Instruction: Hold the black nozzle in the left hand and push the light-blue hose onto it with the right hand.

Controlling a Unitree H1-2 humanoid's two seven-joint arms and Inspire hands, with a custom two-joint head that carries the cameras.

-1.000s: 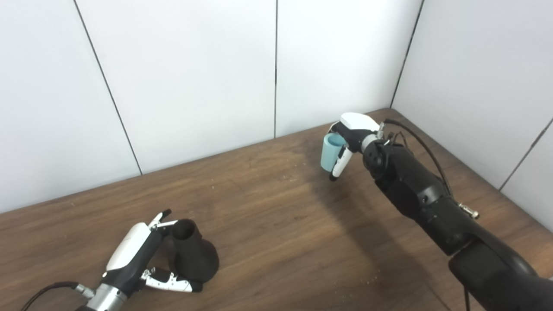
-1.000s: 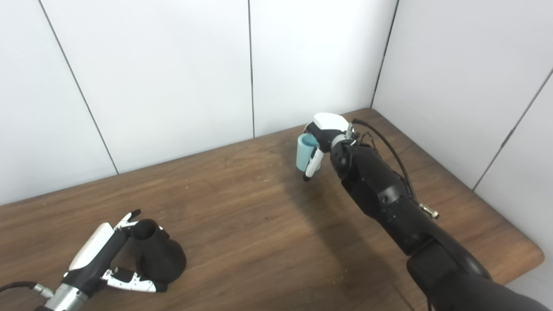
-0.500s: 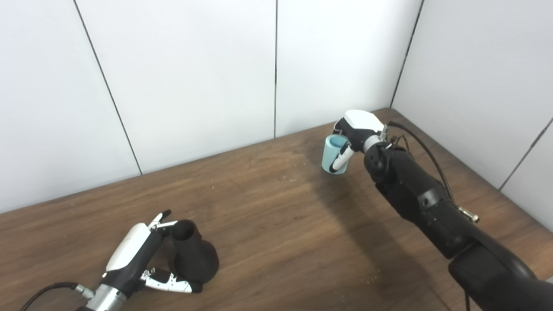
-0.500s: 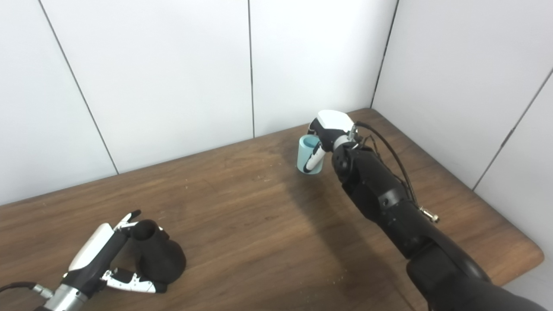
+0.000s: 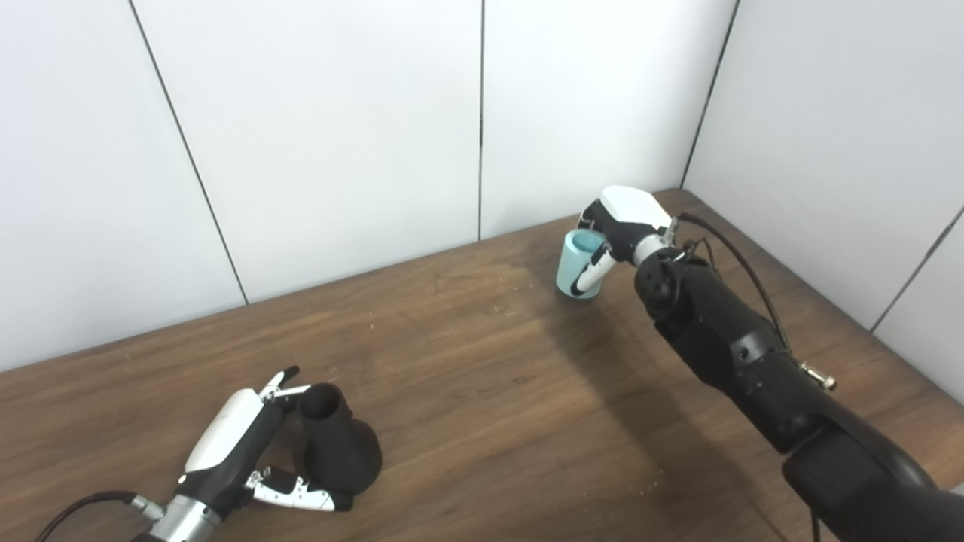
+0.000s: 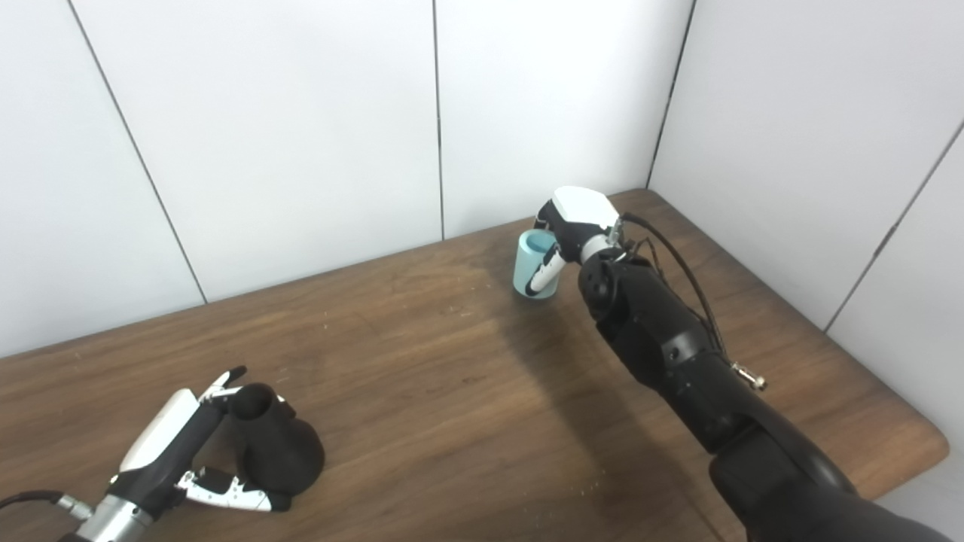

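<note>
The black nozzle flares [image 5: 337,426] under its narrow neck, so the light-blue hose [image 5: 575,262] will go over the neck and stop at the flare when the robot pushes it.
The black nozzle [image 5: 337,450], a flared cone with its narrow open neck up, stands on the wooden table [image 5: 482,376] at the front left. My left hand [image 5: 235,443] lies against its left side, closed on it: one finger reaches straight past the neck, the others curl behind it, and the thumb lies along the base. The light-blue hose [image 5: 572,265], a short open tube, is upright at the back right of the table. My right hand [image 5: 622,223] is shut on it from the right, thumb across its front and fingers behind it. Whether the tube's bottom touches the table I cannot tell.
White wall panels close the table off at the back and on the right, close behind the right hand. The table's rounded front right corner [image 6: 930,444] shows in the right eye view. A wide stretch of bare wood separates the nozzle and the hose.
The right hand's thumb, hanging down beside the hose a second ago, has closed across its front. The left hand and the nozzle have not moved.
</note>
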